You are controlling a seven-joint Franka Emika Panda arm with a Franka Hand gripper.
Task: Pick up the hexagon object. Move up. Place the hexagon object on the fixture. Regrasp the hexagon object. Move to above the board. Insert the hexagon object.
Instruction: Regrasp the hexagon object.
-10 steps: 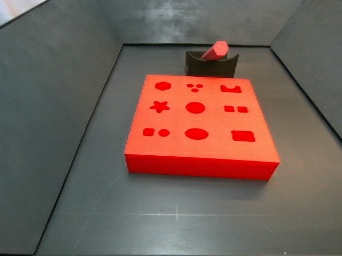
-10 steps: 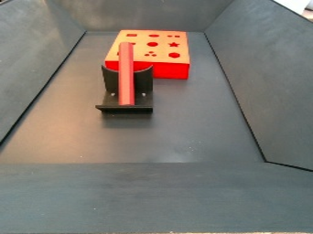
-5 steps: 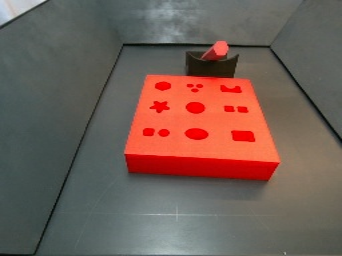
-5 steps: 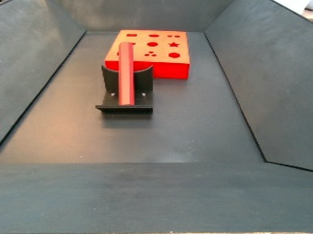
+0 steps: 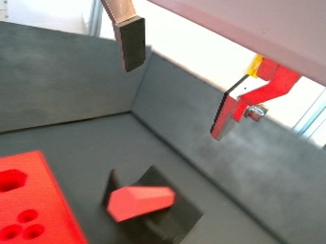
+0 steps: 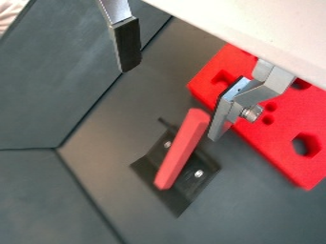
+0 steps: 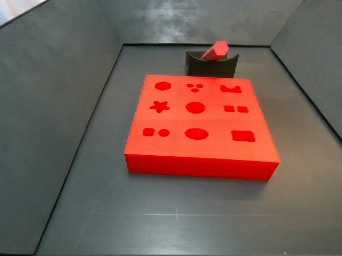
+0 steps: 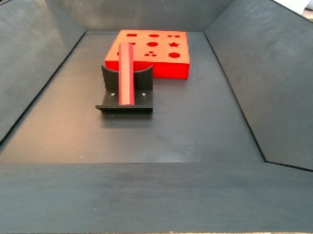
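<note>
The hexagon object's end (image 7: 217, 49) sticks up from the fixture's open notch (image 7: 211, 60), so the hexagon object will come loose and hang upright when the robot's gripper lifts it.
The hexagon object, a long slim red rod, lies along the notched top of the dark fixture in both side views (image 7: 217, 49) (image 8: 124, 73) and both wrist views (image 5: 137, 201) (image 6: 180, 149). The fixture (image 7: 201, 66) (image 8: 142, 82) (image 5: 176, 221) (image 6: 158, 152) stands just beyond one end of the red board (image 7: 198, 125) (image 8: 154, 52) (image 5: 32, 205) (image 6: 274, 124). My gripper (image 5: 176, 73) (image 6: 174, 86) shows only in the wrist views. It is open and empty, high above the rod and apart from it. The gripper is out of both side views.
Dark grey walls slope up round the dark floor (image 7: 174, 215) (image 8: 159, 128) on all sides. The board has a grid of shaped holes in its top.
</note>
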